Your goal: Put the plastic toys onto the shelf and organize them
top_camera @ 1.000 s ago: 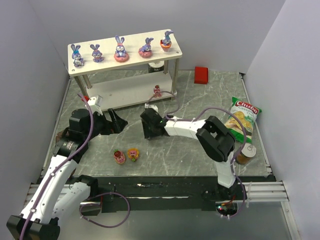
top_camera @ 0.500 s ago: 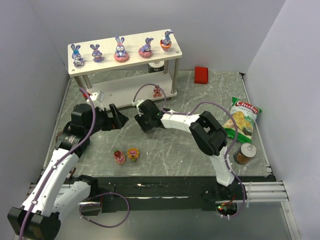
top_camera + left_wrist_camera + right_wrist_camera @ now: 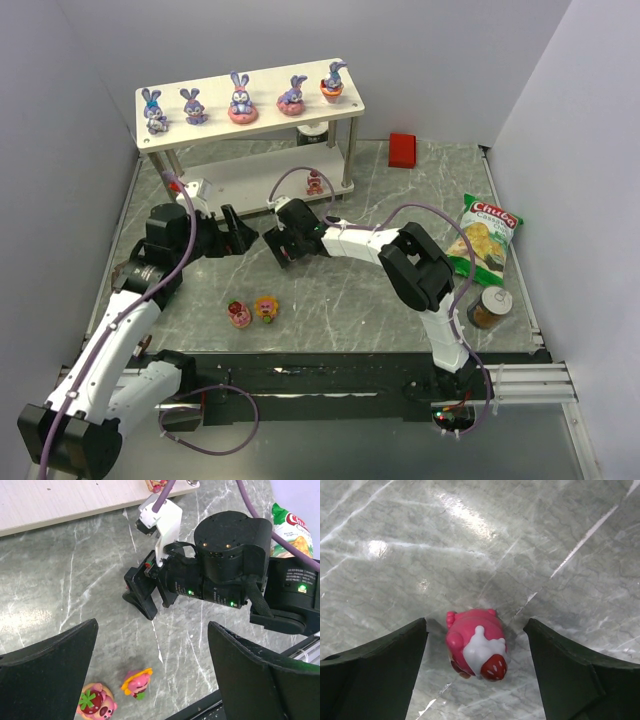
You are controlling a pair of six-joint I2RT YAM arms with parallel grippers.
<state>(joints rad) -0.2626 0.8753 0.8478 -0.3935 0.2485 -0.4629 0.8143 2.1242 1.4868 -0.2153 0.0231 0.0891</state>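
The pink toy is between my right gripper's fingers, which sit at a slant to the shelf's lower board point(image 3: 250, 184). Next, I lift, turn straighter and then grip the toy point(image 3: 477, 645).
The shelf point(image 3: 262, 110) stands at the back left with five purple-blue bunnies point(image 3: 241, 100) in a row on its top board. A pink sweet point(image 3: 314, 181) sits on its lower board point(image 3: 60, 500). Two pink-orange sweets point(image 3: 238, 314) point(image 3: 266, 307) lie on the table near the front; the left wrist view shows them too point(image 3: 96, 706) point(image 3: 136, 682). My right gripper point(image 3: 272, 246) point(image 3: 476, 622) is open, low over a pink sweet with white cream and a strawberry point(image 3: 477, 650) lying between its fingers. My left gripper point(image 3: 240, 235) point(image 3: 152, 630) is open and empty, facing the right gripper point(image 3: 145, 592).
A small red block point(image 3: 403, 150) lies at the back, right of the shelf. A green chips bag point(image 3: 485, 235) and a jar point(image 3: 488, 308) are at the right edge. A dark round object point(image 3: 313, 135) stands behind the shelf. Purple cables trail from both wrists.
My right gripper has swung left and slightly farther back, toward the left gripper. My left gripper has shifted a little toward the back. The toys on the shelf and table have not moved.
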